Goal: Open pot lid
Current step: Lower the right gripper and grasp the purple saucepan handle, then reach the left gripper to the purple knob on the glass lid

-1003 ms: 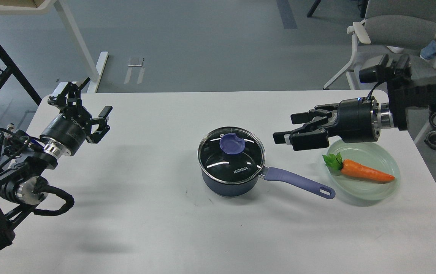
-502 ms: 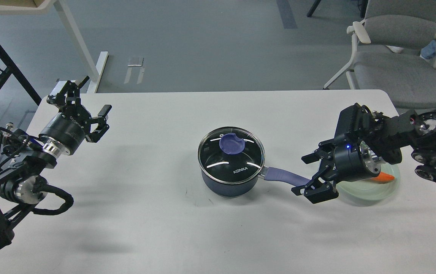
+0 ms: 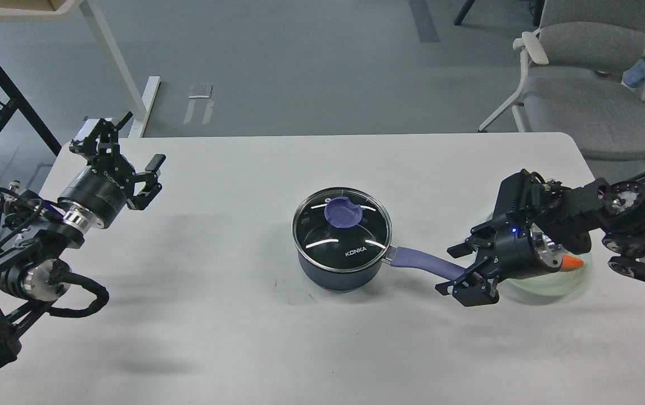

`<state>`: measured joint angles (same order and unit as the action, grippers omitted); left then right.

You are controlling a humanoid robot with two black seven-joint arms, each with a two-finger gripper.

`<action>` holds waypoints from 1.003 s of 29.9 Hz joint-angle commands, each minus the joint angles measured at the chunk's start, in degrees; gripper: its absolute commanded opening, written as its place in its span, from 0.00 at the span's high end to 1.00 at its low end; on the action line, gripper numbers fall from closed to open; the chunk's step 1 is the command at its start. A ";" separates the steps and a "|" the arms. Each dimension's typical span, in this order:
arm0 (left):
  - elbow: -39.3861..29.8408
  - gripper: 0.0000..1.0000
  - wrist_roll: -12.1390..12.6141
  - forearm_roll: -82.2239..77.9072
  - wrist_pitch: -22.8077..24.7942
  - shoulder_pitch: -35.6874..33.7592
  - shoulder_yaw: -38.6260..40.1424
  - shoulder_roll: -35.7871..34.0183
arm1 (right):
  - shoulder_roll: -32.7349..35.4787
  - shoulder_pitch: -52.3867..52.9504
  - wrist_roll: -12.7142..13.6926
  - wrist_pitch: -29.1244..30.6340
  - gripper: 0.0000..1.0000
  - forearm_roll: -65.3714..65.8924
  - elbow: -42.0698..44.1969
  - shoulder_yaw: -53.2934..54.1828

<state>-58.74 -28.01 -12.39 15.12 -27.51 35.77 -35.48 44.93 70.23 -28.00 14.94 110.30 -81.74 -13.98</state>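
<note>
The glass lid (image 3: 323, 238) shows only plain black through it, so I should expect the dark blue pot (image 3: 340, 278) to be empty when I take the lid off.
A dark blue pot (image 3: 338, 274) stands mid-table with its glass lid (image 3: 342, 229) on, a purple knob (image 3: 343, 212) on top. Its purple handle (image 3: 423, 262) points right. My right gripper (image 3: 460, 271) is open, its fingers straddling the far end of the handle, one above and one below. My left gripper (image 3: 122, 147) is open and empty at the table's far left, well away from the pot.
A pale green plate (image 3: 547, 284) with a carrot (image 3: 572, 262) lies under my right arm near the right edge. A grey chair (image 3: 586, 67) stands behind the table at right. A white table leg (image 3: 114, 62) is at back left.
My right arm swung down from above the plate to the pot handle's end, then lowered slightly around it, now covering most of the carrot. The left arm hardly moved.
</note>
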 commanded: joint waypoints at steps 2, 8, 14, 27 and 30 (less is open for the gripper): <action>-1.11 0.01 0.01 -0.70 0.00 -0.08 -0.08 -0.12 | -0.01 0.00 0.00 0.00 0.56 0.35 0.00 -0.09; -1.64 0.01 0.01 -2.55 0.00 -0.26 0.09 -0.12 | -0.01 0.00 0.00 0.00 0.70 0.35 0.00 -0.09; -1.91 0.01 0.01 -5.87 -0.09 -1.13 -0.08 -0.82 | -0.01 0.00 0.00 0.00 0.75 0.88 0.00 0.00; -13.85 0.01 0.01 -70.70 -0.53 -15.01 -1.13 -0.30 | 0.16 0.00 0.00 0.00 0.75 0.79 0.00 0.00; -15.79 0.01 0.01 -82.49 -1.23 -20.72 -7.35 0.06 | 0.16 0.00 0.00 0.09 0.74 0.79 0.00 0.00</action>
<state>-72.70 -28.01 -84.55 14.49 -43.50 33.26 -35.68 45.08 70.22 -28.01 14.94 111.11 -81.75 -13.97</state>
